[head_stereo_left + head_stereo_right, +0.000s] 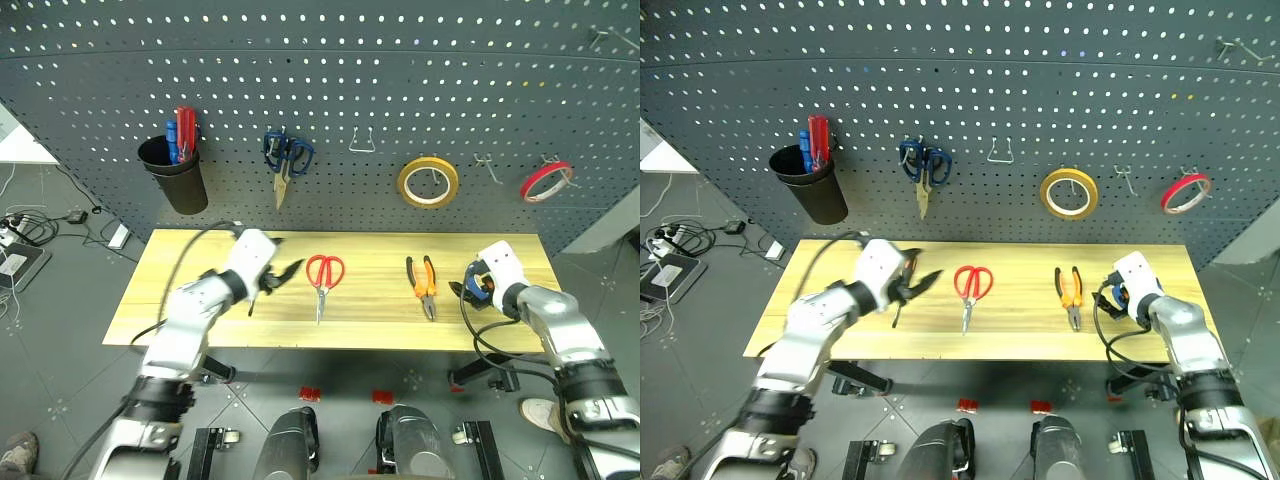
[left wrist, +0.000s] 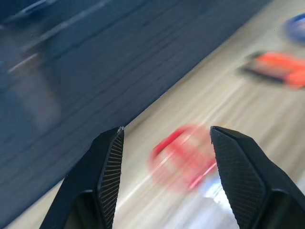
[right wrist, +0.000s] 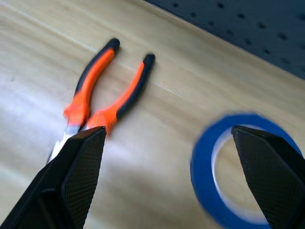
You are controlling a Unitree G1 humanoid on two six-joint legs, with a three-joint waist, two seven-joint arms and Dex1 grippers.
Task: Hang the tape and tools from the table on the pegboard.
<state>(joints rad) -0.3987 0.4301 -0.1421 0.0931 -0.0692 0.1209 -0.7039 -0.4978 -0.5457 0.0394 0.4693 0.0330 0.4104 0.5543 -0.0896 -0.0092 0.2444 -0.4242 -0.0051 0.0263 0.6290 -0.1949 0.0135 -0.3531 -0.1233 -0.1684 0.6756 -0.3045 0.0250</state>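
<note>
The pliers' handles (image 1: 430, 274) spread wider than their jaws, so the orange-and-black pliers (image 1: 427, 298) will catch and hang with their jaws down when I lower them through the wire hook.
The red-handled scissors (image 1: 323, 274) lie mid-table, handles toward the pegboard (image 1: 330, 80). My left gripper (image 1: 283, 275) hovers open just left of them, and the left wrist view shows them blurred between its fingers (image 2: 107, 162). A slim dark shaft (image 1: 252, 303), perhaps the screwdriver, pokes out from under that hand. The orange-and-black pliers (image 3: 102, 88) lie right of centre. The blue tape (image 3: 224, 167) lies flat near the table's (image 1: 200, 310) right end. My right gripper (image 3: 167, 131) stands wide open over it, one finger at the pliers and the other above the roll.
On the pegboard hang a black cup (image 1: 178, 175) with red and blue screwdrivers, blue scissors (image 1: 285, 155), a yellow roll (image 1: 428, 182) and a red roll (image 1: 547, 181). Bare hooks (image 1: 362, 143) stand between the blue scissors and the yellow roll. Cables lie on the floor at left.
</note>
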